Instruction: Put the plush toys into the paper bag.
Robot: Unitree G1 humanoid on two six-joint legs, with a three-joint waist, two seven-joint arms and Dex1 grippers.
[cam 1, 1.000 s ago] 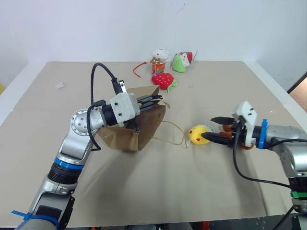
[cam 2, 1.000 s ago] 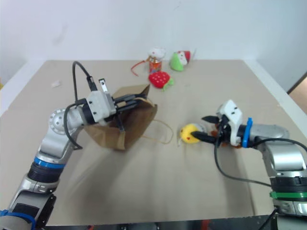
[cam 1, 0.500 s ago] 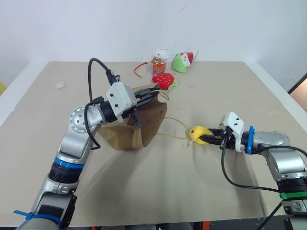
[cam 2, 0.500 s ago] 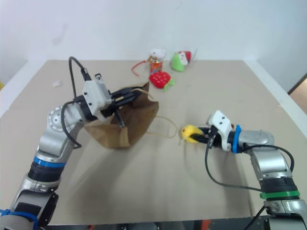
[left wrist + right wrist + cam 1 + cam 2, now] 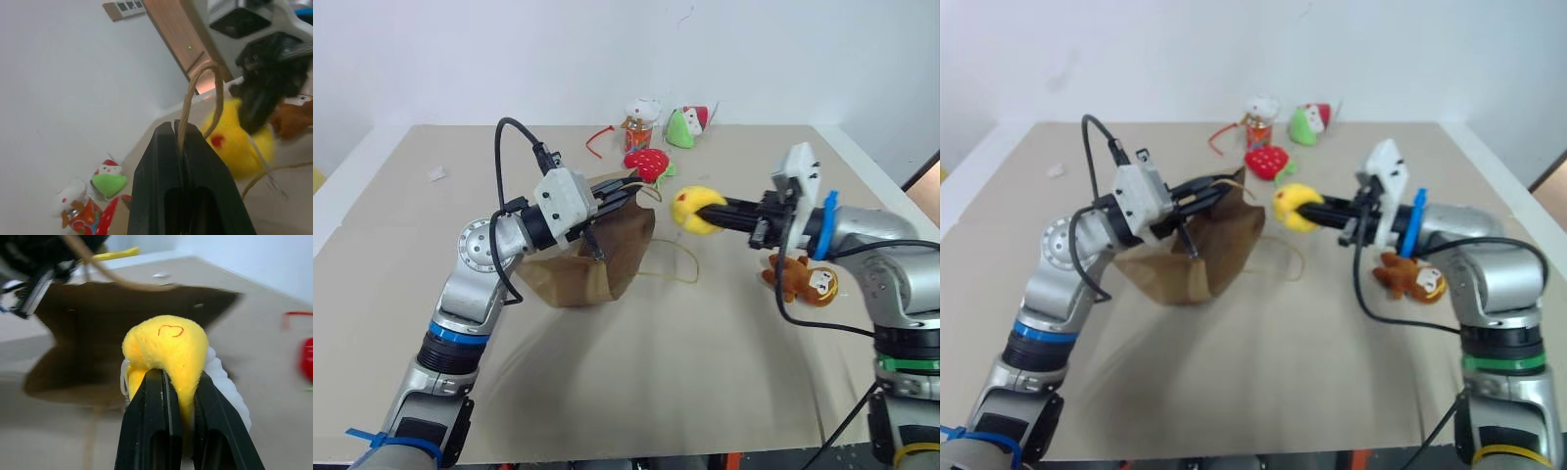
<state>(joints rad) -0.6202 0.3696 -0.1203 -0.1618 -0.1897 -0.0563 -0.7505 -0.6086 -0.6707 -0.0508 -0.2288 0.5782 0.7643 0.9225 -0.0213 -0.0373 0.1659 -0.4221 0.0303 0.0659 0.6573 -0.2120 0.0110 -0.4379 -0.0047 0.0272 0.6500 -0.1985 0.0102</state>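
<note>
I keep moving it in with my right gripper, as the paper bag's opening [image 5: 100, 340] is wide and faces the yellow chick plush [image 5: 166, 342], until the plush is inside, then let go.
My right gripper [image 5: 722, 211] is shut on the yellow chick plush [image 5: 696, 209], holding it in the air just right of the paper bag's mouth; the chick [image 5: 164, 357] faces the dark opening in the right wrist view. The brown paper bag [image 5: 597, 257] lies on the table, its mouth lifted by my left gripper [image 5: 625, 186], which is shut on a cord handle [image 5: 203, 93]. The brown plush with the white face [image 5: 803, 280] lies on the table under my right forearm.
A red strawberry plush [image 5: 646, 163] sits just behind the bag. Farther back stand a white-topped figure [image 5: 640, 118] and a green plush [image 5: 683, 127]. The bag's second cord handle [image 5: 674, 266] trails on the table toward the right.
My right gripper closed on the yellow chick, lifted it off the table and carried it left toward the bag's mouth. This uncovered the brown plush. The left gripper stayed holding the handle.
</note>
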